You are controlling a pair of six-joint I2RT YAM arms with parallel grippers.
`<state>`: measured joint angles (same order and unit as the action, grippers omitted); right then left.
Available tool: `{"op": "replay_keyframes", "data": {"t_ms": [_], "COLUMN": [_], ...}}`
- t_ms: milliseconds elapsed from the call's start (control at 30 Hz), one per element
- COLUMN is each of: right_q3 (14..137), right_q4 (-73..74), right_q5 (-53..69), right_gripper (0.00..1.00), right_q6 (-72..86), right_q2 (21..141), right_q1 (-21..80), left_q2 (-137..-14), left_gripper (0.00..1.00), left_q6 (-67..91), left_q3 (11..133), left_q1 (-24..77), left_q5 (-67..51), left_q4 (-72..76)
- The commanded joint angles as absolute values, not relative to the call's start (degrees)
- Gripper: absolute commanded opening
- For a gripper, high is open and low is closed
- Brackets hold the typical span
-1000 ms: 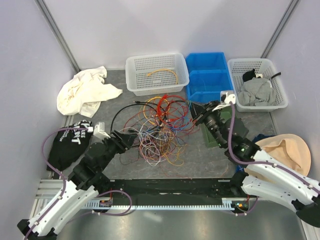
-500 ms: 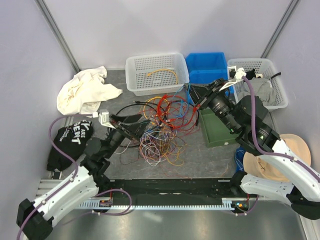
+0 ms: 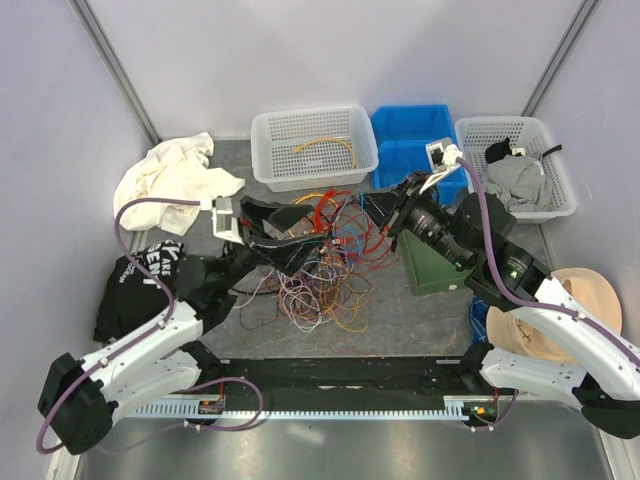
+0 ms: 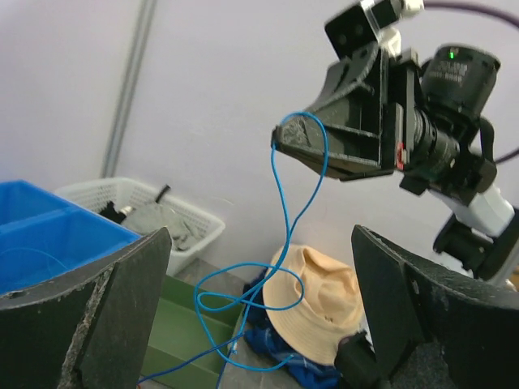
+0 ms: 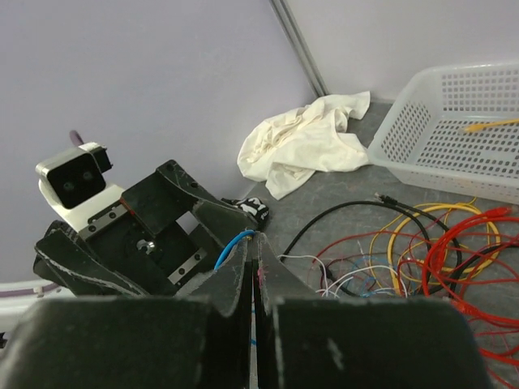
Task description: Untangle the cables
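The robot's left gripper should reach down low and grab the blue cable's lower piece next to the white wires, because that piece runs from the hanging loops down into the heap.
The cables lie in a tangled heap of red, orange, yellow, black and white wire on the grey mat. My right gripper is raised over the heap's right side. In the right wrist view it is shut on a thin blue cable. From that pinch the blue cable hangs down in loops. My left gripper is lifted facing the right one, open. Its fingers stand wide apart, and the blue loops hang beyond and between them, touching neither.
A white basket holding a yellow cable stands at the back, then a blue bin and a white basket of grey cloth. A green tray and a tan hat lie right. White cloth and a black shirt lie left.
My left gripper opened wide and rose from the heap's left edge toward the right gripper. My right gripper lifted off the mat with the blue cable, staying shut.
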<state>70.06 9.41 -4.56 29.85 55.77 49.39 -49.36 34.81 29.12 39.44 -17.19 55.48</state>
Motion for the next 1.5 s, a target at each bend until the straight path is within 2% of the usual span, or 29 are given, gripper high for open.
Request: {"op": "replay_keyframes", "data": {"t_ms": [0, 67, 167, 200, 300, 400, 500, 567, 600, 633, 667, 767, 867, 933, 1033, 1100, 1233, 1467], "right_q3": [69.4, 69.3, 68.7, 68.6, 68.6, 69.1, 70.8, 73.0, 73.6, 74.9, 75.4, 76.6, 77.4, 77.8, 78.3, 78.6, 80.8, 82.4], "right_q4": [8.5, 8.5, 8.4, 8.4, 8.4, 8.5, 9.9, 11.2, 11.6, 12.0, 12.7, 13.8, 13.8, 13.8, 13.8, 13.9, 15.2, 17.4], "right_q5": [-1.7, -1.7, -1.4, -1.4, -2.0, -3.8, -6.4, -8.3, -9.2, -9.8, -10.9, -12.8, -13.3, -12.5, -12.2, -12.0, -12.0, -11.3], "right_gripper": [0.00, 0.00, 0.00, 0.00, 0.00, 0.00, 0.00, 0.00, 0.00, 0.00, 0.00, 0.00, 0.00, 0.00, 0.00, 0.00, 0.00, 0.00], "right_q6": [31.0, 31.2, 31.1, 31.1, 30.8, 29.4, 27.3, 26.2, 25.8, 24.8, 24.4, 23.1, 23.4, 23.6, 24.2, 24.3, 24.3, 24.0], "right_q2": [54.7, 54.6, 54.0, 53.8, 52.7, 50.4, 49.5, 49.5, 49.6, 49.8, 50.2, 51.3, 52.3, 52.9, 53.3, 53.3, 53.4, 53.3], "right_q1": [49.6, 49.6, 49.6, 49.6, 49.6, 49.6, 49.6, 49.6, 49.6, 49.7, 49.6, 49.7, 49.5, 49.6, 49.6, 49.7, 49.6, 49.6], "left_q2": [-53.9, -56.8, -60.0, -60.6, -61.2, -59.2, -57.1, -55.4, -53.5, -52.2, -51.1, -45.8, -41.7, -39.4, -38.2, -39.9, -46.7, -55.5], "left_gripper": [1.00, 1.00, 0.91, 0.86, 0.81, 0.84, 0.89, 0.92, 0.98, 1.00, 1.00, 1.00, 1.00, 1.00, 1.00, 1.00, 1.00, 1.00], "left_q6": [31.3, 30.9, 30.1, 30.2, 29.5, 27.8, 28.2, 30.9, 32.7, 37.5, 39.4, 40.3, 39.2, 35.0, 28.5, 25.4, 17.5, 11.2], "left_q3": [32.2, 32.9, 34.3, 35.3, 37.3, 37.4, 36.0, 35.4, 35.0, 34.7, 34.3, 31.0, 28.3, 25.4, 16.6, 12.7, 15.7, 19.0], "left_q1": [42.0, 43.3, 44.5, 44.5, 44.5, 44.5, 44.5, 44.5, 44.5, 44.4, 44.1, 44.0, 44.0, 44.0, 44.0, 44.1, 47.3, 49.6], "left_q5": [-22.4, -23.3, -23.2, -22.8, -16.8, -5.0, 2.2, 12.7, 17.4, 26.3, 29.3, 33.0, 32.3, 26.4, 13.3, 6.1, -1.4, -6.6], "left_q4": [60.8, 61.2, 60.2, 57.6, 47.4, 39.3, 30.0, 19.8, 15.7, 11.7, 5.4, 4.3, 5.9, 13.7, 37.2, 47.7, 47.5, 51.1]}}
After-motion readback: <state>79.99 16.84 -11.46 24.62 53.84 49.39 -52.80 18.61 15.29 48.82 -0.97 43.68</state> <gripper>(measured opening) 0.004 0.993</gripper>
